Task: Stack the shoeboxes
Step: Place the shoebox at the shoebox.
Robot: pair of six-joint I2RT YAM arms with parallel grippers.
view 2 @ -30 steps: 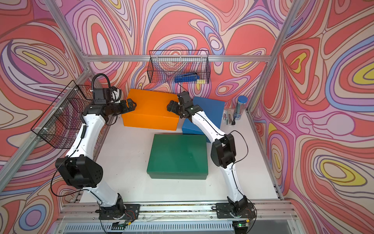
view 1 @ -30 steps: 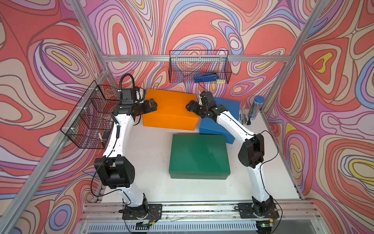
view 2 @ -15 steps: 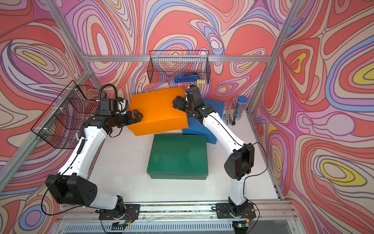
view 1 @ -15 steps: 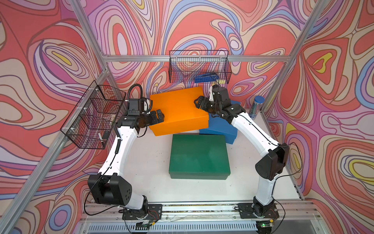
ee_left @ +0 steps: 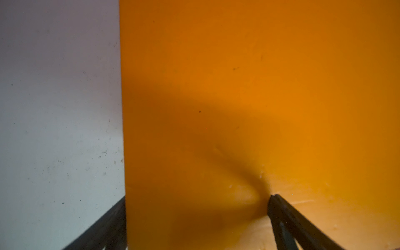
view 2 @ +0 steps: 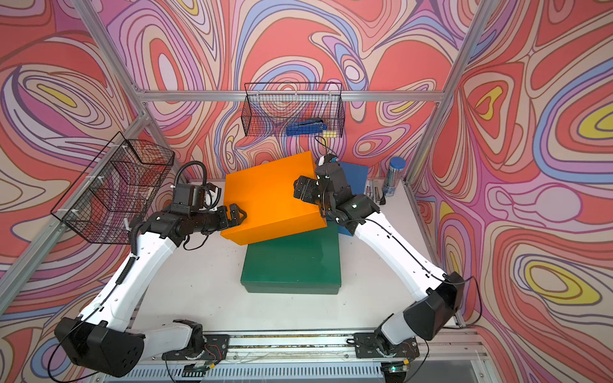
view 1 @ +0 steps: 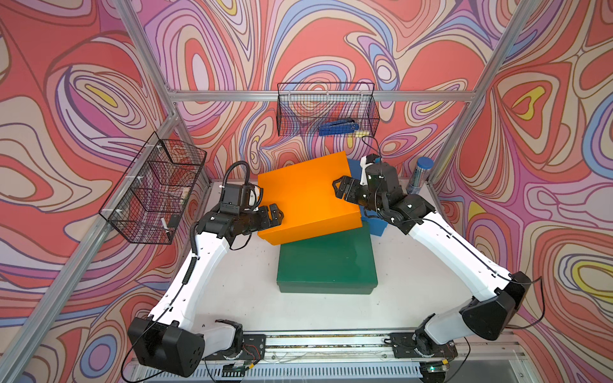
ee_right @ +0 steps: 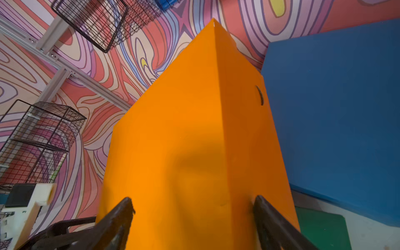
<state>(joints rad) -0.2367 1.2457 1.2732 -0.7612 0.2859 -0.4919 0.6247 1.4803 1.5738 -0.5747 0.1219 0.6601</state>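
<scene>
Next, my two grippers should level the orange shoebox and bring it back toward my base over the green shoebox (view 1: 327, 260) before lowering it, because the orange shoebox slants up (view 1: 335, 162) toward my right gripper.
Both arms hold the orange shoebox (view 1: 308, 195) (view 2: 268, 195) off the table, tilted, its near edge over the back of the dark green shoebox (view 1: 328, 265) (view 2: 292, 265). The left gripper (view 1: 273, 215) (ee_left: 197, 199) is wide open, pressed against the orange shoebox's left end. The right gripper (view 1: 341, 190) (ee_right: 192, 200) is shut on its right end, jaws wide across a corner. The green shoebox lies flat mid-table. The blue shoebox (view 1: 374, 225) (ee_right: 335, 108) sits behind it at the right, largely hidden in both top views by the orange one and the right arm.
A black wire basket (view 1: 326, 109) hangs on the back wall with a blue object (view 1: 338, 127) inside. Another wire basket (view 1: 156, 192) hangs on the left wall. A blue-capped cylinder (view 1: 420, 174) stands in the back right corner. The white table (view 1: 232, 282) lies bare in front of the green box.
The orange shoebox has risen from the back left of the table and come forward and right, tilting, until it overlaps the green one. Both arms moved with it.
</scene>
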